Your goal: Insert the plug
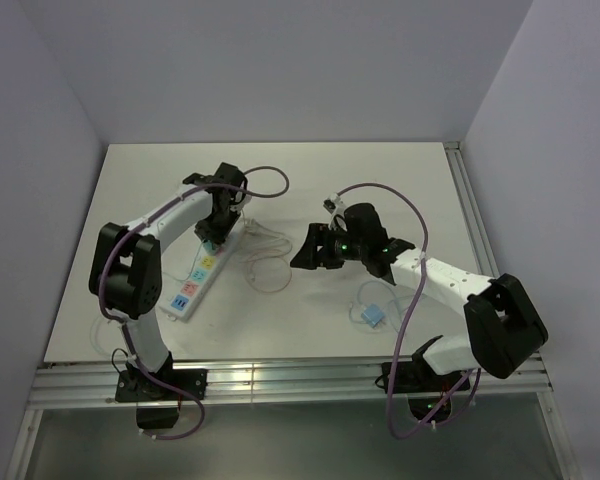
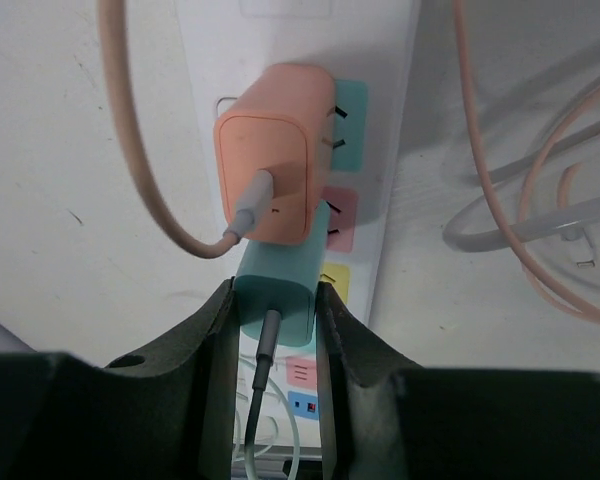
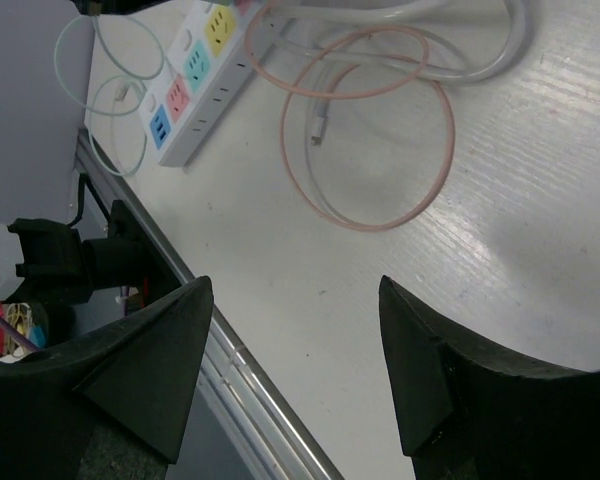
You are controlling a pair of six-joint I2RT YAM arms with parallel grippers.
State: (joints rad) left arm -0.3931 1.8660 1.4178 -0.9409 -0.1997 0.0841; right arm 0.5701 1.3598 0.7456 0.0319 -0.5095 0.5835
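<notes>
My open right gripper should keep moving toward the blue plug (image 1: 373, 315), as it lies clear of the pink cable loop, until its fingers close on the pale cable.
My left gripper (image 2: 275, 292) is shut on a teal plug (image 2: 280, 268) with a grey cable, held against the white power strip (image 2: 390, 120) over its pink and yellow sockets. I cannot tell whether its prongs are seated. An orange plug (image 2: 270, 150) with a pink cable sits in the strip just beyond it. In the top view the left gripper (image 1: 218, 232) is over the strip's (image 1: 195, 288) far half. My right gripper (image 1: 305, 250) is open and empty, above the table to the right of the strip; it also shows in the right wrist view (image 3: 295, 300).
A pink cable loop (image 3: 370, 130) and a white cable (image 3: 460, 70) lie on the table right of the strip (image 3: 195, 110). A small blue plug (image 1: 373, 317) with a pale cable lies near the front under the right arm. The table's metal front rail (image 1: 280, 375) runs below.
</notes>
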